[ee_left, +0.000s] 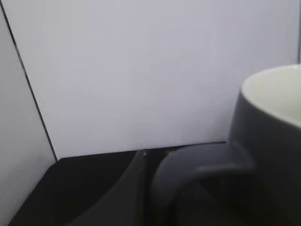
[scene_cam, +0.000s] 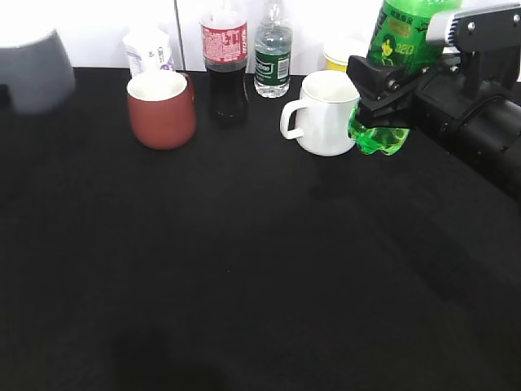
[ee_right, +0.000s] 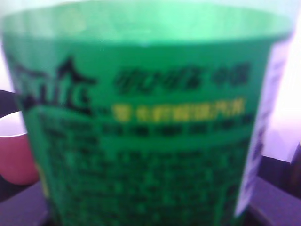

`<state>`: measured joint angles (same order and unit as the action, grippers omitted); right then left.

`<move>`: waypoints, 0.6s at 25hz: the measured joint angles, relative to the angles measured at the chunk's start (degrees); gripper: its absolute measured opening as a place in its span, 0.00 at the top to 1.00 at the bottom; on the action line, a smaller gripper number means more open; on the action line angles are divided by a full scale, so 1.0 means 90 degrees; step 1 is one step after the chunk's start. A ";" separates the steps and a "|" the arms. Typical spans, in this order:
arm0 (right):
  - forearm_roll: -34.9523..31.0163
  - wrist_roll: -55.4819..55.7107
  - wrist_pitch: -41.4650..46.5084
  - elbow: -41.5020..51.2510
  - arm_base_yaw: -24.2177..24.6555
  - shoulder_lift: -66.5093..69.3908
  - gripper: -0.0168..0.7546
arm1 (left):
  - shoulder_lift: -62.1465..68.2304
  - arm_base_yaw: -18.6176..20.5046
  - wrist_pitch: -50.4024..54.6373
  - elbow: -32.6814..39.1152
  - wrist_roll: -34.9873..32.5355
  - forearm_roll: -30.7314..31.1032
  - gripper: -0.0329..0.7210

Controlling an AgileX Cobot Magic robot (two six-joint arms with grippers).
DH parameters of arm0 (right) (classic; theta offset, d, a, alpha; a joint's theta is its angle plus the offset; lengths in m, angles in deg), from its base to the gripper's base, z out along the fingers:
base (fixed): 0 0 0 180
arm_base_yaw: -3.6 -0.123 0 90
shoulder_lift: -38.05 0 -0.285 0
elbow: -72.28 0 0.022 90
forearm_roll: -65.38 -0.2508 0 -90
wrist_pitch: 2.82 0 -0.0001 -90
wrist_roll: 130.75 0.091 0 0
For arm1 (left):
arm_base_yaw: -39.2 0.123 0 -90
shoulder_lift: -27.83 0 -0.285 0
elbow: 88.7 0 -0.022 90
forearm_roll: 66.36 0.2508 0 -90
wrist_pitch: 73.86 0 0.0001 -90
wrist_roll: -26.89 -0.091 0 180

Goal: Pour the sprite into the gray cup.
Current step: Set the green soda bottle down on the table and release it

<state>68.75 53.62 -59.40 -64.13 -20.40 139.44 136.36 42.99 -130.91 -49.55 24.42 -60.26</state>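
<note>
I go on lowering the gray cup (scene_cam: 37, 75) with my left gripper until the cup's base touches the table before I let go, because the cup is upright by open table (scene_cam: 94, 118) beside the brick-red mug.
The sprite (scene_cam: 403, 37), a green bottle with a yellow-green label, is gripped by my right gripper (scene_cam: 378, 90) and held near upright above the table, with its lobed base just right of the white mug. It fills the right wrist view (ee_right: 150, 132). The gray cup (scene_cam: 34, 69) is blurred at the far left edge and appears to be raised off the table. In the left wrist view its handle and white inside (ee_left: 268, 141) sit close up at the right. My left gripper (ee_left: 155, 197) is at the handle; its fingers barely show.
A brick-red mug (scene_cam: 161, 110), a cola bottle (scene_cam: 225, 69), a water bottle (scene_cam: 273, 53) and a white mug (scene_cam: 326, 114) stand along the back. A white carton (scene_cam: 148, 50) and a yellow container (scene_cam: 335, 59) stand by the wall.
</note>
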 joint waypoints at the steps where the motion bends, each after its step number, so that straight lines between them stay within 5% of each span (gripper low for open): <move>1: 0.0000 0.0000 0.0000 0.0000 0.0000 0.0000 0.40 | 0.0376 0.0000 -0.0084 -0.0256 0.0000 0.0000 0.89; 9: 0.0000 0.0006 0.0000 0.0000 0.0000 0.0000 0.40 | 0.2408 0.0000 -0.0241 -0.1970 -0.0005 0.0042 0.89; 15: 0.0000 0.0006 0.0000 0.0000 0.0000 0.0000 0.40 | 0.2531 0.0000 0.0093 -0.2095 0.0021 0.0382 0.87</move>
<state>68.75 53.67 -59.40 -64.13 -20.40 139.44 159.14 42.99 -130.08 -68.41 24.61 -56.82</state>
